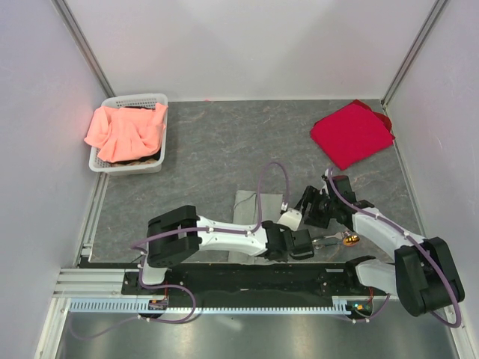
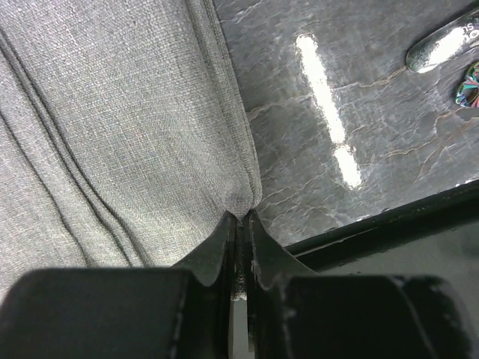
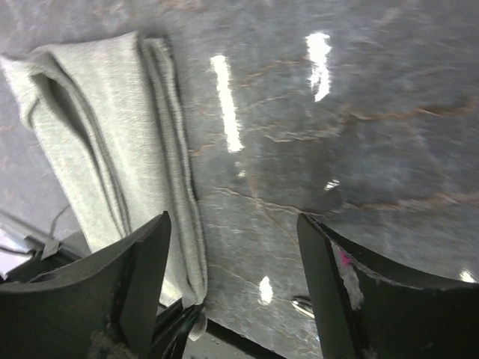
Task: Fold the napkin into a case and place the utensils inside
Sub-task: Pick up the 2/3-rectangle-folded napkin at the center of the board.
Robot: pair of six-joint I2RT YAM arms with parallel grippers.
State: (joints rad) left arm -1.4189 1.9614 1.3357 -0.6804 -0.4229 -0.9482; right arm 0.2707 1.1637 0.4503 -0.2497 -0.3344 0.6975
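My left gripper, reaching across the napkin to its near corner [image 2: 242,202], should open and retreat only once my right gripper has taken the far half [image 1: 281,200] of the napkin's side edge.
The napkin [image 1: 249,203] is a grey-green folded packet lying at the near middle of the table, partly under my left arm. In the left wrist view its near corner [image 2: 241,200] is pinched between my left gripper [image 2: 241,218], which is shut on it. My right gripper [image 1: 313,208] hovers just right of the napkin; in the right wrist view it [image 3: 232,224] is open and empty over bare table, with the napkin [image 3: 105,127] to its left. The utensils [image 1: 338,240], silvery with an orange-brown end [image 1: 350,239], lie right of the left gripper [image 1: 299,239] and show in the left wrist view [image 2: 441,46].
A white basket [image 1: 159,99] holding a salmon-orange cloth [image 1: 123,131] stands at the far left. A bright red cloth [image 1: 350,133] lies at the far right. The black rail [image 1: 254,277] runs along the near table edge. Walls close in both sides.
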